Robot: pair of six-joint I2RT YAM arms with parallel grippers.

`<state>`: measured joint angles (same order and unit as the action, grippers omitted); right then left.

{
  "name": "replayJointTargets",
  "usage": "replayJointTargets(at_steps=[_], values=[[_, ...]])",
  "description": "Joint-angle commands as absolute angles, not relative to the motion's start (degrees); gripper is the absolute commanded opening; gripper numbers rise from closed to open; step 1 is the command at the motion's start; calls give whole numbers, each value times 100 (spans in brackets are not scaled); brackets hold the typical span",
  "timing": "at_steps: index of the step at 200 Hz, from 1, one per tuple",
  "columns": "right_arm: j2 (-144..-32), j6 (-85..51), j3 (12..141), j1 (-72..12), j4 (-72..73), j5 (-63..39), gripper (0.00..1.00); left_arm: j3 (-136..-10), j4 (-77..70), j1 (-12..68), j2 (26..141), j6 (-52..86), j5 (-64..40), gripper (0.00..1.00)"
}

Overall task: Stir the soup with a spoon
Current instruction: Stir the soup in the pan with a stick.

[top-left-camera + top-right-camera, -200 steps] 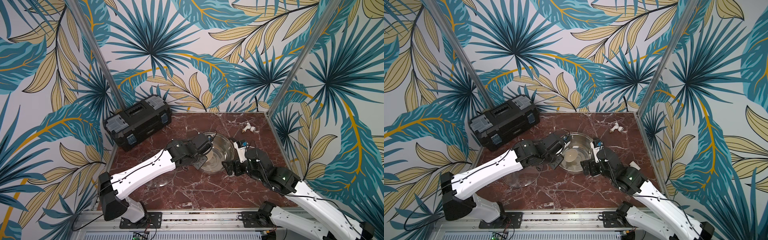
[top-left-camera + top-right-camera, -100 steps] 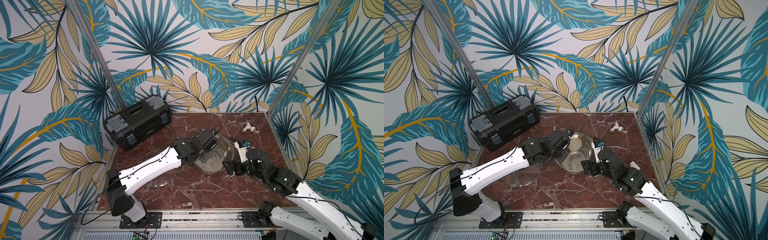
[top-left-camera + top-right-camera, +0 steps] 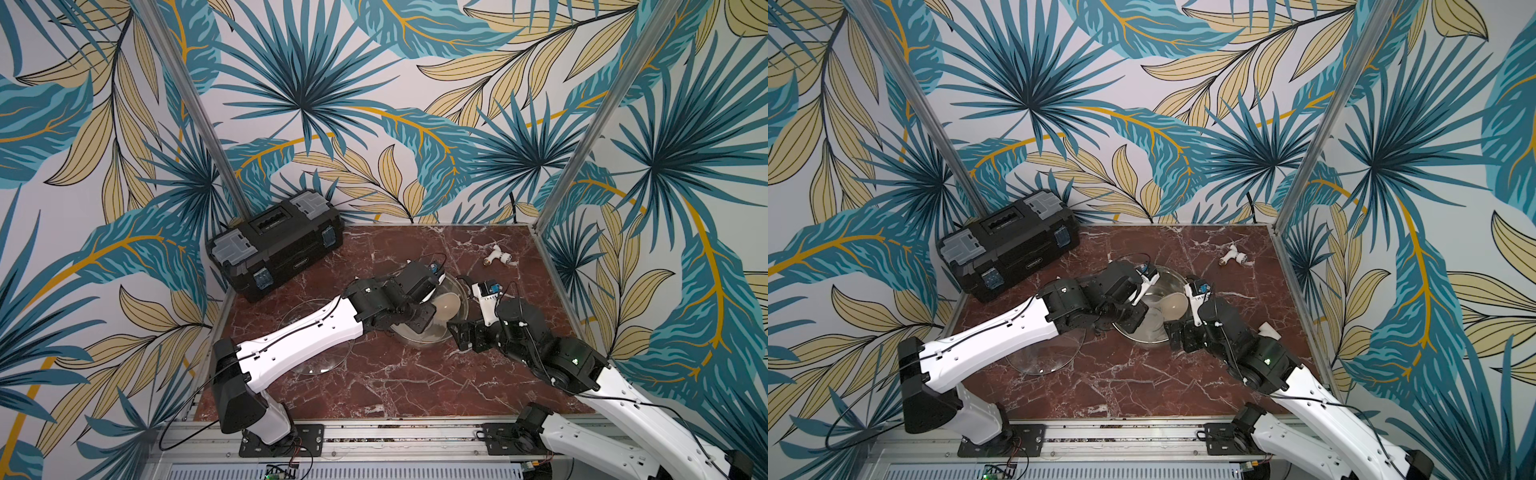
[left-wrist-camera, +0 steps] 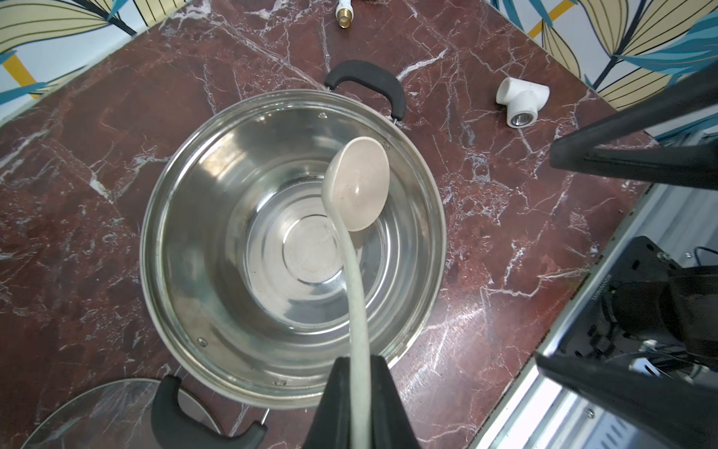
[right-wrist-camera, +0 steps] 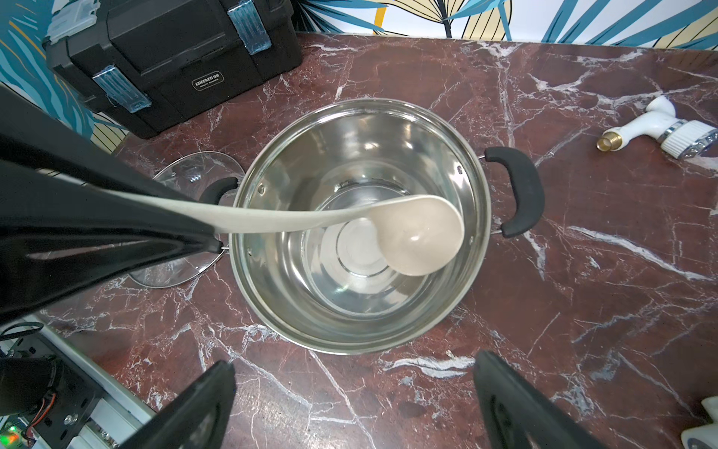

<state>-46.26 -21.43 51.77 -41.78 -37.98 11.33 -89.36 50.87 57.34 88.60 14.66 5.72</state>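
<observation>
My left gripper should sweep the spoon back over the pot's middle (image 3: 1153, 318), because the spoon's bowl (image 3: 1174, 304) is hanging near the pot's side next to my right gripper.
The shiny steel pot (image 3: 430, 332) (image 3: 1154, 332) (image 4: 182, 248) (image 5: 349, 311) stands mid-table with black side handles. Its inside is bare metal, and no soup shows in it. My left gripper (image 4: 359, 361) (image 3: 419, 320) (image 3: 1133, 320) is shut on the slim handle of the cream spoon (image 4: 357, 190) (image 5: 419, 241) (image 3: 446, 303) (image 3: 1173, 307). The spoon's round bowl hangs inside the pot near the wall on the right arm's side. My right gripper (image 5: 353, 361) (image 3: 465, 336) (image 3: 1177, 336) stands wide open over the table just outside the pot's rim and holds nothing.
A clear glass lid (image 3: 316, 345) (image 5: 186, 175) lies flat beside the pot under the left arm. A black toolbox (image 3: 276, 241) (image 5: 167, 58) fills the back left corner. A white tap fitting (image 3: 496, 255) (image 5: 660, 132) lies at the back right, and a T-shaped pipe piece (image 4: 522, 101) lies further forward on the right, by the right arm.
The left gripper has swept the spoon's bowl round inside the pot, from the middle to the far side and then towards the right arm. The right arm has stayed still.
</observation>
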Motion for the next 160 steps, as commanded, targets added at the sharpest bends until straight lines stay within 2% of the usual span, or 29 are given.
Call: replayJointTargets(at_steps=[1, 47, 85, 129, 160], values=[[-4675, -2119, 5153, -4188, -3740, 1141, 99, -8794, 5785, 5748, 8497, 1681, 442, 0], [-4767, -2168, 5098, -4185, -3595, 1027, 99, -8837, 6647, 5737, 8394, 1709, 1303, 0], [-4712, -2168, 5089, -4188, -3629, 1034, 100, -9307, 7076, 5737, 8848, 1459, 2314, 0], [-4554, -2184, 5027, -4189, -3721, 1110, 100, -9369, 6116, 5735, 9111, 1087, 2875, 0], [-4463, -2189, 5019, -4184, -3809, 1179, 100, -9172, 5091, 5742, 9127, 925, 2681, 0]])
